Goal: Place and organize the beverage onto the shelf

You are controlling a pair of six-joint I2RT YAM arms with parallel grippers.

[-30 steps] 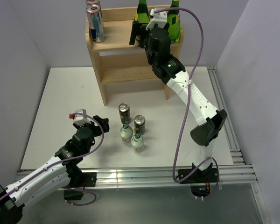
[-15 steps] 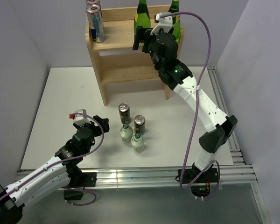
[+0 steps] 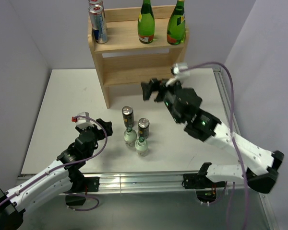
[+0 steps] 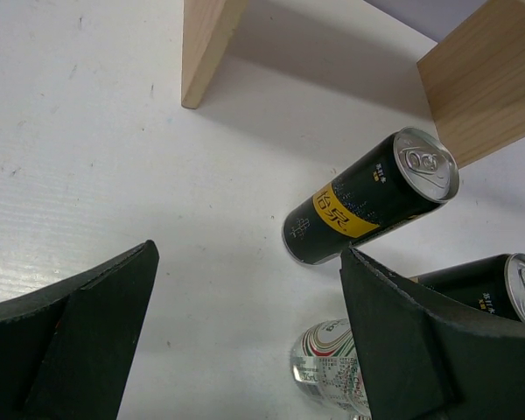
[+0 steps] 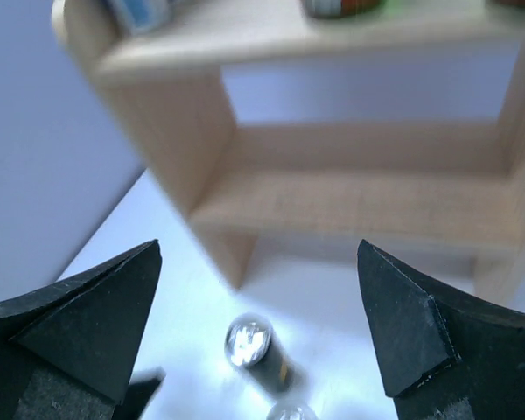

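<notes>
I should carry on moving my right gripper down to the bottle's body (image 3: 142, 149) and close it there, because the front clear bottle (image 3: 141, 145) is standing upright and its near side is clear of the cans.
The pale wooden shelf (image 3: 134, 45) stands at the back. Its top tier holds two green bottles (image 3: 145, 24) (image 3: 176, 25) on the right and two silver-blue cans (image 3: 98, 24) on the left. On the table in front stand two black-yellow cans (image 3: 128, 116) (image 3: 143, 127) and two small clear bottles (image 3: 130, 136) (image 3: 141, 146). My right gripper (image 3: 151, 89) is open and empty, in the air in front of the shelf's lower tier (image 5: 359, 197). My left gripper (image 3: 93, 125) is open and empty, low at the left of the group; a black-yellow can (image 4: 367, 197) lies ahead of it.
The white table top (image 3: 77, 100) has a metal rail (image 3: 230, 115) along its right edge and grey walls around. The shelf's left leg (image 4: 206, 48) stands close behind the cans.
My right gripper has left the top tier, moving down and towards me, with the green bottle left standing there. The left arm has not moved.
</notes>
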